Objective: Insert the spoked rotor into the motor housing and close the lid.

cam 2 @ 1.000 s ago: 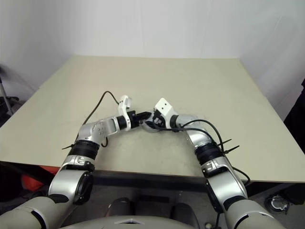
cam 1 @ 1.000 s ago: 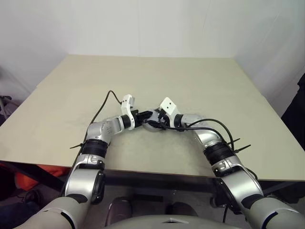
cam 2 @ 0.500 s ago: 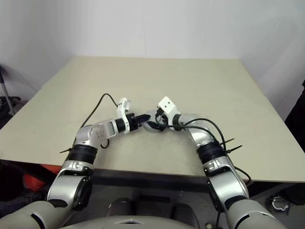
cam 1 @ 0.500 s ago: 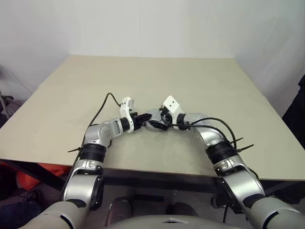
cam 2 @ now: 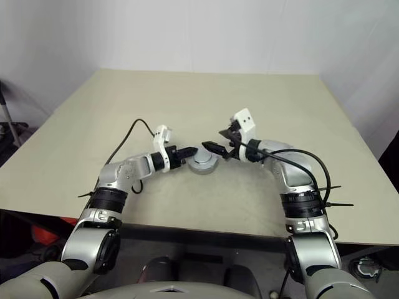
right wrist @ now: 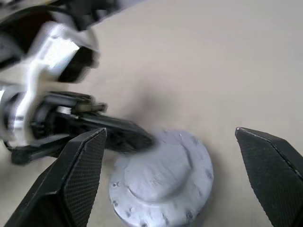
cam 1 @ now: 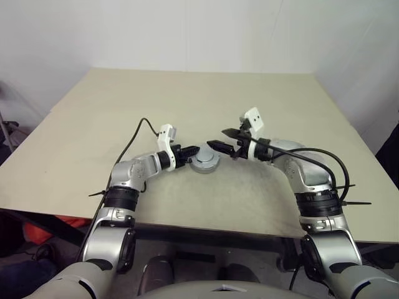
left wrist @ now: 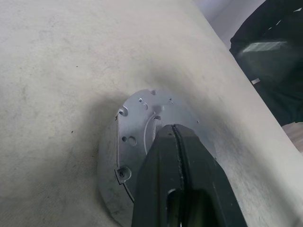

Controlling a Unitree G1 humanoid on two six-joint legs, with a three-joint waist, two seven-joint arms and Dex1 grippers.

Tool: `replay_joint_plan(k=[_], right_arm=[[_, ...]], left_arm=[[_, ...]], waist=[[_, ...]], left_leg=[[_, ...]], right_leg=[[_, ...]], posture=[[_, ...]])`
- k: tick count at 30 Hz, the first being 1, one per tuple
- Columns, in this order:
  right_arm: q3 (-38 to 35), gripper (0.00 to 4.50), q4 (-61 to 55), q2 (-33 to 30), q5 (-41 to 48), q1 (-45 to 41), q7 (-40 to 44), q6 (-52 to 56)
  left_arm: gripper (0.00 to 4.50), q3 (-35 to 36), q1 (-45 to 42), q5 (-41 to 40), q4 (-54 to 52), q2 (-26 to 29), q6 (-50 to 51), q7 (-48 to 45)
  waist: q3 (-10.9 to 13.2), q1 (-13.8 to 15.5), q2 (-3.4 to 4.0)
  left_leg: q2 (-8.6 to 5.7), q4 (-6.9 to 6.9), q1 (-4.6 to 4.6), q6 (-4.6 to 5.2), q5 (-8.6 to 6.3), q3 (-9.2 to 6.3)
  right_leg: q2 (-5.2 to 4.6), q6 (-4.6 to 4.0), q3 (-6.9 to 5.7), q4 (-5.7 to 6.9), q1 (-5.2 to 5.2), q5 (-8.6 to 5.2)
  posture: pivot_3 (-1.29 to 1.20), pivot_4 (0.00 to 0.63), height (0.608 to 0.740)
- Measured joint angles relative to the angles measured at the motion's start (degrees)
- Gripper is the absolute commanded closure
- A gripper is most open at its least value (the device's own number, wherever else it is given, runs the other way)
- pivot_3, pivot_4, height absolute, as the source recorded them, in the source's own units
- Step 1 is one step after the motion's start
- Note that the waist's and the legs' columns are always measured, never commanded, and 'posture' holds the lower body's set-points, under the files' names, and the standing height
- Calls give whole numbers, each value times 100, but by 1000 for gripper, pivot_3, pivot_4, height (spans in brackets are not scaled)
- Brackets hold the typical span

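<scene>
A dark gap is still there under the lid's edge while my left gripper pushes from above, so next I squeeze the lid and motor housing together with my right gripper from the opposite side.
A grey round metal unit lies on the table, its top face being the lid, with a raised centre and small holes round the rim. The spoked rotor and the motor housing are hidden. My left gripper is shut, and its tips rest against the lid's left edge. In the left wrist view the closed fingers lie over the lid. My right gripper hangs open just right of the unit and above it, holding nothing. Its wrist view looks down on the lid between the spread fingers.
The beige table stretches far behind the unit and to both sides. Its front edge runs close below my arms. A black cable loops off my left forearm over the table.
My right gripper has left the grey unit, moving right and up, rolling and spreading its fingers wide. The left gripper has stayed shut against the unit.
</scene>
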Motion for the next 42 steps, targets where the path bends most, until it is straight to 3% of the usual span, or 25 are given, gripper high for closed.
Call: replay_joint_plan(k=[5, 15, 30, 33, 38, 42], right_arm=[[-545, 16, 928, 264, 156, -48, -728, 846], [-1478, 16, 1231, 655, 772, -307, -1281, 1698], [-1565, 16, 1255, 1283, 1122, -494, -1490, 2300], [-1538, 616, 1393, 1425, 1121, -546, -1540, 2230], [-1648, 2192, 1637, 1550, 1267, -587, -1558, 2195], [-1687, 2354, 1789, 1481, 1306, -742, -1617, 2160]], left_arm=[[4500, 5, -21, 29, 74, 35, -96, 11], [4500, 54, -18, 124, 235, 152, -247, 100], [4500, 203, -19, 206, 314, 208, -377, 244], [4500, 249, -20, 223, 386, 212, -394, 260], [4500, 270, -25, 291, 429, 268, -449, 287], [4500, 254, -20, 397, 654, 251, -442, 335]], waist=[[0, -25, 19], [-8, -35, 6], [-10, -59, 5], [-10, -57, 5], [-9, -57, 7], [-7, -31, 8]], left_leg=[[-4, -2, 6, -5, 3, 2], [-1, -14, 16, -19, 11, 2], [7, -85, 15, -29, 16, 17], [8, -85, 19, -30, 16, 17], [6, -85, 18, -31, 18, 18], [6, -84, 15, -40, 23, 17]], right_leg=[[-6, 19, -1, 4, -1, -11], [-5, 21, -2, 1, 2, -15], [6, -34, -10, 2, -18, -33], [6, -34, -11, 2, -20, -33], [5, -34, -10, 4, -23, -33], [4, -33, -11, 9, -28, -33]], posture=[[0, 0, 740], [0, 0, 740], [0, 0, 740], [0, 0, 740], [0, 0, 740], [0, 0, 740]])
